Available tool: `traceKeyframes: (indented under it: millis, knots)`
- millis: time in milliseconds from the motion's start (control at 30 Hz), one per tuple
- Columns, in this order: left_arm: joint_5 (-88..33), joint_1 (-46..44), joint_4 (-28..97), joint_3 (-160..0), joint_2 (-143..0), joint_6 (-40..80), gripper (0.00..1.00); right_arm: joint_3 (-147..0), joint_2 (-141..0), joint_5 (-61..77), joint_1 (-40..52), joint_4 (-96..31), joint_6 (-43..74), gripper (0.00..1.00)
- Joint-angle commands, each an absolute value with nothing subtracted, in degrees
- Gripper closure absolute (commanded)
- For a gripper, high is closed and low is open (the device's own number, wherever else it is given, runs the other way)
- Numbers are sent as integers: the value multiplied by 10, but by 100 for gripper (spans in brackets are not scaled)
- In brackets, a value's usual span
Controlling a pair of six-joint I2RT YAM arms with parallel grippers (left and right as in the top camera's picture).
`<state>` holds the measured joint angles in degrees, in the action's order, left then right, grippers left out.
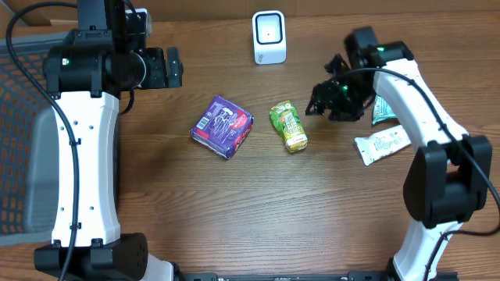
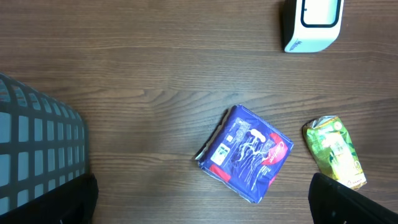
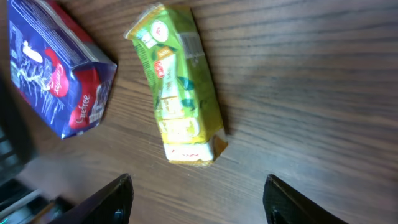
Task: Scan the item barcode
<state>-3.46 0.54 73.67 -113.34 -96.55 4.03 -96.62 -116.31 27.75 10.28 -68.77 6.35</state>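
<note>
The green packet's barcode (image 3: 191, 45) is on the packet's side, away from the scanner, so my right gripper needs to grab the packet's near end (image 1: 296, 144) and turn the packet first.
A white barcode scanner (image 1: 269, 37) stands at the back of the table, also in the left wrist view (image 2: 311, 22). A green soft packet (image 1: 288, 126) lies flat mid-table, with a purple pack (image 1: 223, 126) of Carefree liners to its left. My right gripper (image 1: 314, 103) hovers just right of the soft packet. It is open, and in its wrist view (image 3: 199, 202) the soft packet (image 3: 180, 93) lies ahead of the empty fingers. My left gripper (image 1: 175, 68) is high at the back left, wide open (image 2: 205, 208) and empty, with the purple pack (image 2: 249, 152) and the soft packet ahead in its wrist view.
A mesh basket (image 1: 16, 140) stands at the left edge and shows in the left wrist view (image 2: 37, 149). A white sachet (image 1: 381, 144) and a green packet (image 1: 384, 109) lie at the right, beside my right arm.
</note>
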Motion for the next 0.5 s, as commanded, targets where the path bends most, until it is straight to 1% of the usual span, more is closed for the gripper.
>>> traceKeyframes:
  millis: [0, 100, 233, 300, 400, 467]
  knots:
    - [-39, 7, 735, -1137, -966, 27, 0, -919, -1189, 411, 81, -668, -18, 32]
    - [-39, 7, 735, -1137, -966, 27, 0, -874, -1197, 445, 72, -628, -20, 31]
    - [-39, 7, 735, -1137, -966, 27, 0, -815, -1197, 490, 72, -556, -17, 27]
    - [-39, 7, 735, -1137, -966, 27, 0, -788, -1197, 492, 72, -520, -3, 23]
    - [-39, 7, 735, -1137, -966, 27, 1, -758, -1197, 505, 72, -468, 18, 20]
    - [-39, 7, 735, -1137, -966, 27, 0, -740, -1197, 522, 74, -435, 33, 20]
